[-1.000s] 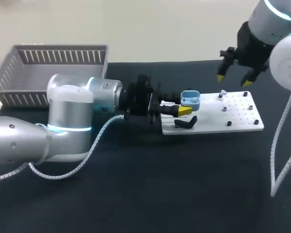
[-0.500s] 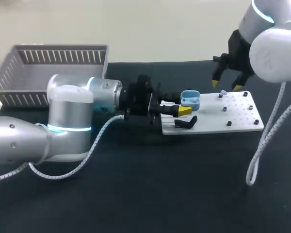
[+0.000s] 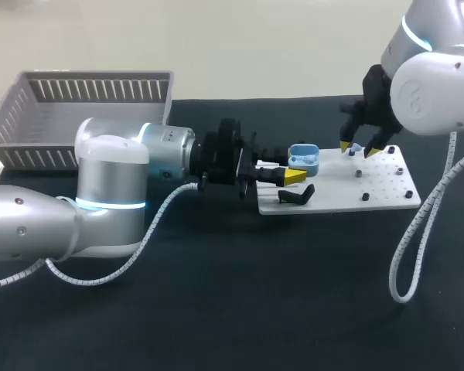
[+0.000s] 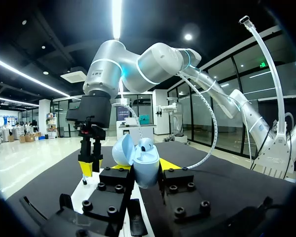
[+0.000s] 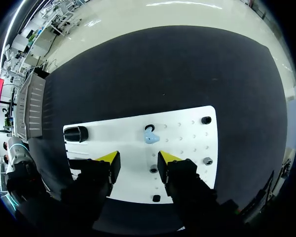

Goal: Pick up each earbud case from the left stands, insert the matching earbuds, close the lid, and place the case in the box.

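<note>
The small pale-blue earbud's end sits in a black ring-shaped peg. When I lift, the earbud will come free and leave the peg standing.
A light blue earbud case with its lid up is held at the left end of the white board, my left gripper shut on it. In the left wrist view the case sits between the fingers, one earbud seated in it, the lid tipped back. My right gripper hangs open just over a loose blue earbud on the board. In the right wrist view that gripper holds nothing, and the earbud lies just ahead of its fingertips.
A grey slatted basket stands at the back left. A black stand lies on the board's near left corner. Small black pegs dot the board. A black cylinder sits at the board's left end.
My right arm has come down and leftward to the board, over the loose earbud, and its fingers have drawn closer together. The left arm and case have stayed put.
</note>
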`<state>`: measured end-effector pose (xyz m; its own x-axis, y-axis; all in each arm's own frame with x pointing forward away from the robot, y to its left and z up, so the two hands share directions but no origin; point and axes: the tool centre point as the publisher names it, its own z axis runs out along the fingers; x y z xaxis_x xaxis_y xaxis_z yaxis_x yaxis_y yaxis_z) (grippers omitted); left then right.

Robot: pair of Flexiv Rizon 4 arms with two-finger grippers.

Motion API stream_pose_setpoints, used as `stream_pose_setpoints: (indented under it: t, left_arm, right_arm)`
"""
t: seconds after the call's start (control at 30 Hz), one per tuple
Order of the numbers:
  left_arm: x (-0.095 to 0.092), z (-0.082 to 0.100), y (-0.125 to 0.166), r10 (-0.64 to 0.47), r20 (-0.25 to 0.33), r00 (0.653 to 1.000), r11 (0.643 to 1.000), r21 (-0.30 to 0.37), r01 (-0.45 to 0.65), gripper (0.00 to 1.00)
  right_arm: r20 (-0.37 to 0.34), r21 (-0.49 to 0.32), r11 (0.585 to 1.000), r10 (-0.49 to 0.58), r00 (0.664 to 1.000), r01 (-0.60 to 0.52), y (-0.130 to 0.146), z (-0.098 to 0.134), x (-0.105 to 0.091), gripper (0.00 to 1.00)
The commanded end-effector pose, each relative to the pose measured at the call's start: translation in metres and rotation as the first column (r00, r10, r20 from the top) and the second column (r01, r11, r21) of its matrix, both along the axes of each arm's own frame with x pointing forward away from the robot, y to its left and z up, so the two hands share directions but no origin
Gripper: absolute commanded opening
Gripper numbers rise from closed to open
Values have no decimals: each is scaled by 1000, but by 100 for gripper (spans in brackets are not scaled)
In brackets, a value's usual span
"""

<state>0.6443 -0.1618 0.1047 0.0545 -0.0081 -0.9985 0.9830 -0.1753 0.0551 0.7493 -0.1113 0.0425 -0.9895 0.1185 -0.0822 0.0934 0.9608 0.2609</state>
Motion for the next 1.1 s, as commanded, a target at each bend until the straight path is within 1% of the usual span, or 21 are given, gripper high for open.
stream_pose_setpoints:
  t: [0.03, 0.3, 0.53, 0.83, 1.1]
  left_arm:
    - [0, 0, 0, 2, 1, 1000, 1000, -1, -2, 0]
    - [0, 0, 0, 2, 1, 1000, 1000, -1, -2, 0]
    - [0, 0, 0, 2, 1, 1000, 1000, -1, -2, 0]
    - [0, 0, 0, 2, 1, 1000, 1000, -1, -2, 0]
    - [0, 0, 0, 2, 1, 1000, 1000, -1, -2, 0]
  right_arm:
    - [1, 10, 1000, -2, 1000, 2, -1, -2, 7, 49]
    - [5, 20, 999, -30, 1000, 30, -12, -6, 16, 47]
    - [2, 27, 999, -38, 999, 38, -15, -10, 22, 47]
    - [0, 44, 999, -28, 1000, 28, -10, -12, 22, 44]
    - [-1, 42, 999, -23, 1000, 23, -9, -14, 19, 41]
